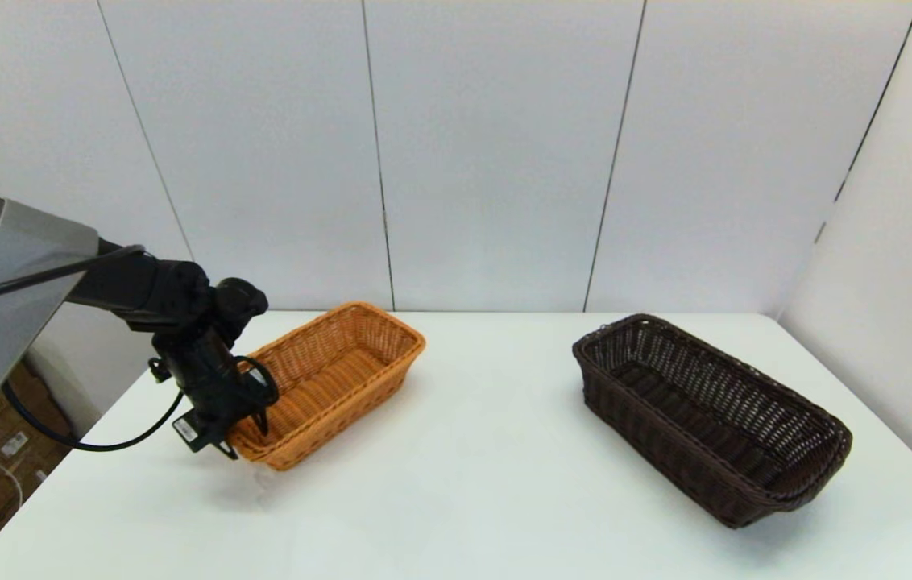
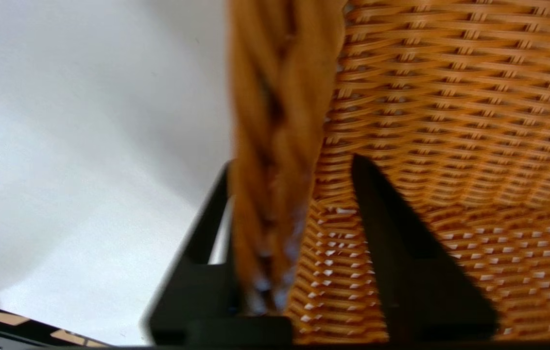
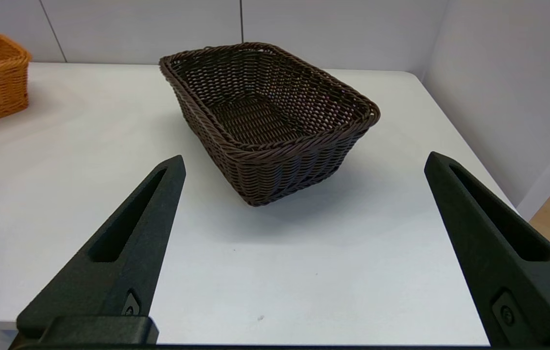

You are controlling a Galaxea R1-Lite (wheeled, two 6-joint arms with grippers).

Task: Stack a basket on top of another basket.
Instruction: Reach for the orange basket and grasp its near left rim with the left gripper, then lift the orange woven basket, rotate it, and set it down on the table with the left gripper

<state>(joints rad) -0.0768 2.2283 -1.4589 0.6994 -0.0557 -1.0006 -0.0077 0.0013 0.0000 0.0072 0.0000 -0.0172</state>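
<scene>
My gripper is going to lift the orange-tan basket, and the basket's far end (image 1: 392,329) will come up with its near end, because the basket is empty and its braided rim (image 1: 354,403) keeps the sides upright.
The orange-tan basket (image 1: 335,379) rests on the left part of the white table (image 1: 488,483). My left gripper (image 1: 250,431) is at its near end, closing. In the left wrist view the left gripper (image 2: 290,164) straddles the braided rim (image 2: 280,121): one finger is outside against the rim, and the other finger (image 2: 391,233) is inside the orange-tan basket (image 2: 450,121) with a small gap to the rim. The dark brown basket (image 1: 706,415) sits untouched on the right. My right gripper (image 3: 305,156) hovers open, short of the dark brown basket (image 3: 265,121), and is out of the head view.
Grey wall panels (image 1: 504,153) close the table's back and right sides. A wide strip of bare tabletop separates the two baskets. Cardboard boxes (image 1: 9,443) stand on the floor off the table's left edge.
</scene>
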